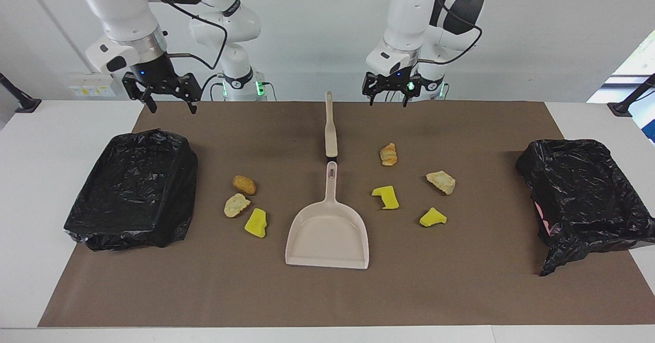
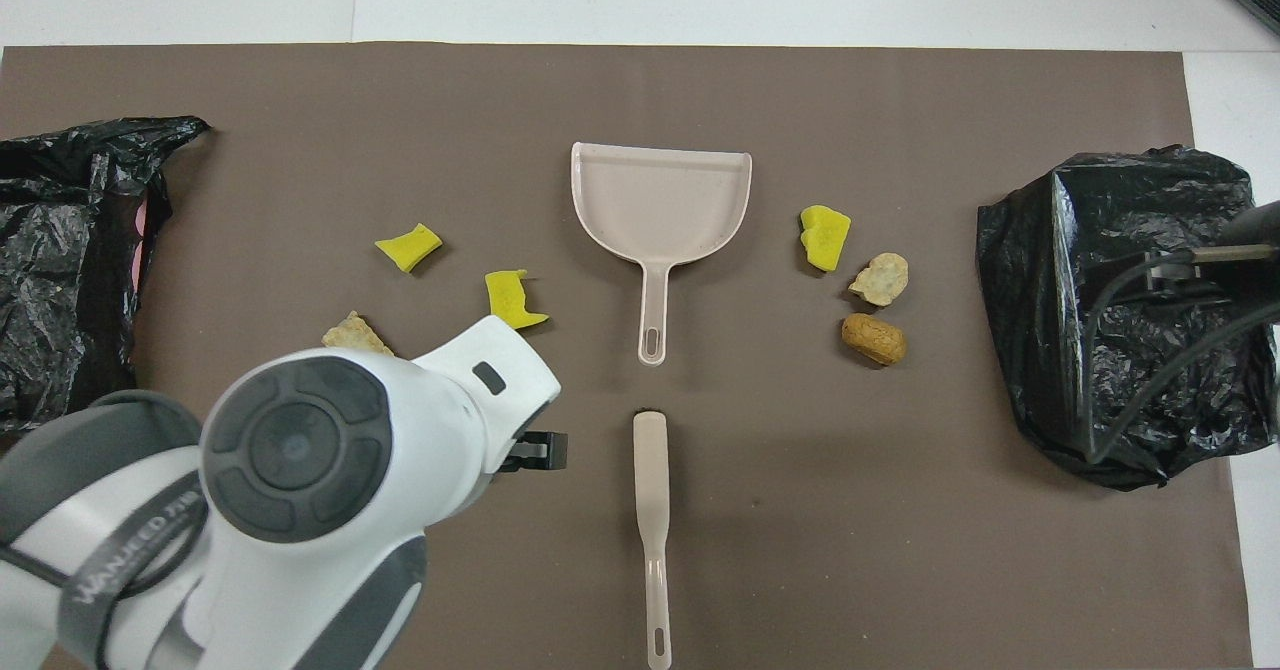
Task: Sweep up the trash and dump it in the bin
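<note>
My left gripper should keep going until it closes around the brush's handle (image 2: 656, 592), because the beige brush's bristles (image 2: 649, 413) point toward the dustpan and its handle is free.
Several scraps of trash lie on the brown mat around a beige dustpan (image 1: 327, 233) (image 2: 660, 200). A brown lump (image 1: 244, 185), a tan lump (image 1: 236, 205) and a yellow chunk (image 1: 256, 222) lie toward the right arm's end. A striped pastry (image 1: 388, 154), a tan lump (image 1: 441, 182) and two yellow chunks (image 1: 385, 197) (image 1: 433, 217) lie toward the left arm's end. The beige brush (image 1: 330, 125) (image 2: 652, 510) lies in line with the dustpan handle, nearer the robots. My left gripper (image 1: 389, 101) hangs open and empty beside the brush handle's end. My right gripper (image 1: 173, 108) hangs open and empty over the black-bagged bin at its end of the mat.
Two bins lined with black bags stand on the mat, one at the right arm's end (image 1: 133, 189) (image 2: 1120, 310) and one at the left arm's end (image 1: 583, 194) (image 2: 60, 250). In the overhead view the left arm covers the pastry and part of a tan lump (image 2: 350, 330).
</note>
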### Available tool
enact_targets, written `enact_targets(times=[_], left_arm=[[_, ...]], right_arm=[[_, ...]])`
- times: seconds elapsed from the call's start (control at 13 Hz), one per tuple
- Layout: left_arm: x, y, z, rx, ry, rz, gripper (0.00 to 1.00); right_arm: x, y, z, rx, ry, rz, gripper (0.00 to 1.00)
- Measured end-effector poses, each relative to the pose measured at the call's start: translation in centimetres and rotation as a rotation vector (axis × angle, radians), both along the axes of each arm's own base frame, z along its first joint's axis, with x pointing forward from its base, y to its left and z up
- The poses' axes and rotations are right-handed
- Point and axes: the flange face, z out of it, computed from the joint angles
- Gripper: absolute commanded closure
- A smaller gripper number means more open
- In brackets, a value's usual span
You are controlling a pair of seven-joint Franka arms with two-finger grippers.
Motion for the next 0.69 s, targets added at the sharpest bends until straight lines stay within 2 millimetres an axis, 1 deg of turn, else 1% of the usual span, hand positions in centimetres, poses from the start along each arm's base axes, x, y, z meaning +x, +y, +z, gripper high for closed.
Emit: enact_targets(times=[0.15, 0.23, 0.38, 0.46, 0.54, 0.61, 0.69], left_arm=[[-2.2, -2.1, -2.2, 0.003, 0.001, -0.019, 0.0], [-3.3, -3.0, -3.2, 0.005, 0.002, -0.023, 0.0], [-6.0, -5.2, -5.2, 0.005, 0.0, -0.035, 0.0], [-7.6, -6.6, -6.6, -0.002, -0.007, -0.032, 0.0], [-9.4, -7.9, -8.6, -0.011, -0.016, -0.028, 0.0], [-11.1, -8.8, -10.4, -0.014, -0.018, -0.029, 0.0], [-12.5, -9.6, -11.9, -0.01, -0.015, -0.03, 0.0]], right_arm=[[1.9, 2.7, -3.5, 0.031, 0.003, -0.033, 0.0], [2.9, 4.3, -5.6, 0.051, 0.002, -0.046, 0.0], [4.8, 8.9, -10.5, 0.079, 0.007, -0.067, 0.0], [5.5, 11.2, -12.5, 0.098, 0.004, -0.086, 0.0], [6.0, 12.8, -14.1, 0.114, 0.007, -0.1, 0.0], [6.2, 13.9, -15.1, 0.142, 0.018, -0.112, 0.0], [6.3, 14.8, -15.5, 0.178, 0.031, -0.131, 0.0]])
